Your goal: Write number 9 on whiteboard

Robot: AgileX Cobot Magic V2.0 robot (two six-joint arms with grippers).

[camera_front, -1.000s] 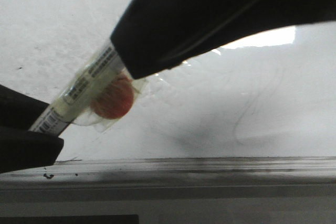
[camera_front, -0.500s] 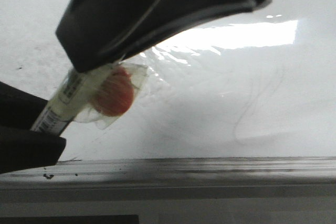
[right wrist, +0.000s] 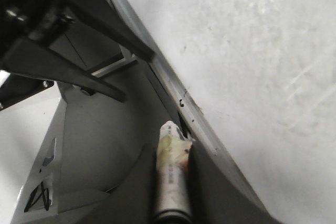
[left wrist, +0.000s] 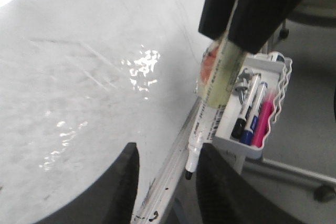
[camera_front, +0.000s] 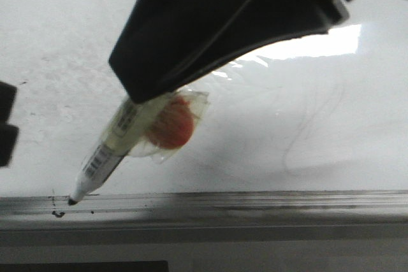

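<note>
The white marker's tip (camera_front: pixel 72 201) is down at the grey edge rail. Next, I raise it to the upper whiteboard (camera_front: pixel 109 27) with my right gripper before I draw the loop of the 9.
My right gripper (camera_front: pixel 137 90) is shut on a white marker (camera_front: pixel 108 151) that has a red-orange disc (camera_front: pixel 171 125) taped to it. The bare black tip points down at the grey edge rail (camera_front: pixel 255 205) of the whiteboard (camera_front: pixel 319 157). The right wrist view shows the marker (right wrist: pixel 169 177) clamped between the right gripper (right wrist: pixel 173 150) fingers beside the rail. My left gripper (left wrist: pixel 170 153) is open, and the marker tip (left wrist: pixel 188 174) is out beyond its fingertips, touching neither. In the front view the left gripper (camera_front: pixel 5 124) sits at the far left. No black number 9 shows on the board.
A faint grey curved smear (camera_front: pixel 306 138) and a bright glare patch (camera_front: pixel 319 42) mark the board. A white tray (left wrist: pixel 247 150) holding several markers hangs just beyond the rail. Small black ink spots (camera_front: pixel 58 213) dot the rail.
The left gripper has drawn back to the left, off the marker's lower end. The tip now shows bare. The right gripper has swung the marker to the right and down toward the rail.
</note>
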